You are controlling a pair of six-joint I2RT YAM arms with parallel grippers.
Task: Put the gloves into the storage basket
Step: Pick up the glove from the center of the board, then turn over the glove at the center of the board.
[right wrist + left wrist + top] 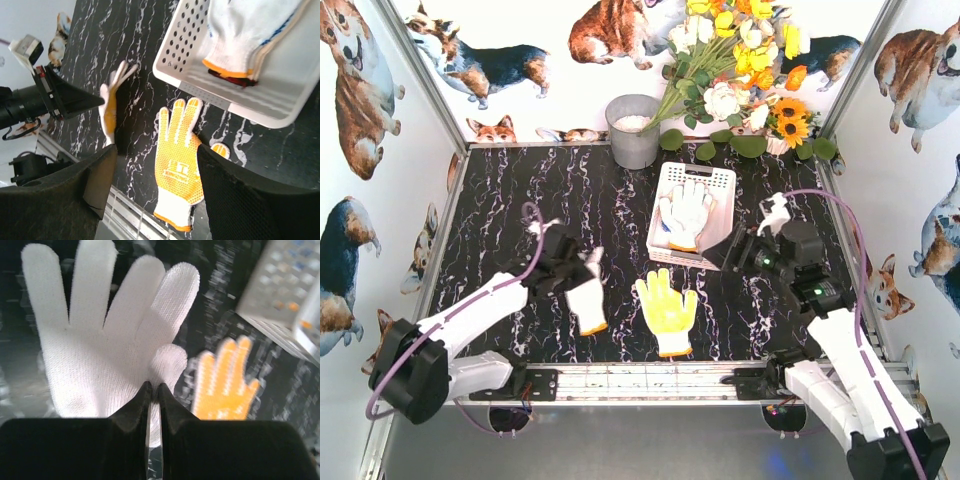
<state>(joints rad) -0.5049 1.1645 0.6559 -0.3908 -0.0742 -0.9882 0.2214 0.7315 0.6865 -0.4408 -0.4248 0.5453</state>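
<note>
The white glove (168, 363) is pinched near the thumb by my left gripper, and its other edge (49, 352) is free. My right gripper should keep moving in until it closes there.
My left gripper (154, 388) is shut on a white glove (100, 350) with a yellow palm, pinching it near the thumb. From above, this white glove (588, 300) hangs at my left gripper (578, 272), with its orange-edged cuff toward the near rail. A yellow dotted glove (667, 305) lies flat, palm up, at the table's front middle. The white storage basket (720, 180) stands behind it and holds a pile of gloves (685, 215). My right gripper (156, 150) hovers open over the yellow glove (180, 165), beside the basket's near corner (200, 92), with nothing between its fingers.
A grey metal bucket (633, 130) stands at the back, left of the basket. A bunch of artificial flowers (740, 70) leans over the back right corner. Printed walls enclose the black marble table (510, 220) on three sides, and a metal rail (650, 378) runs along its front edge.
</note>
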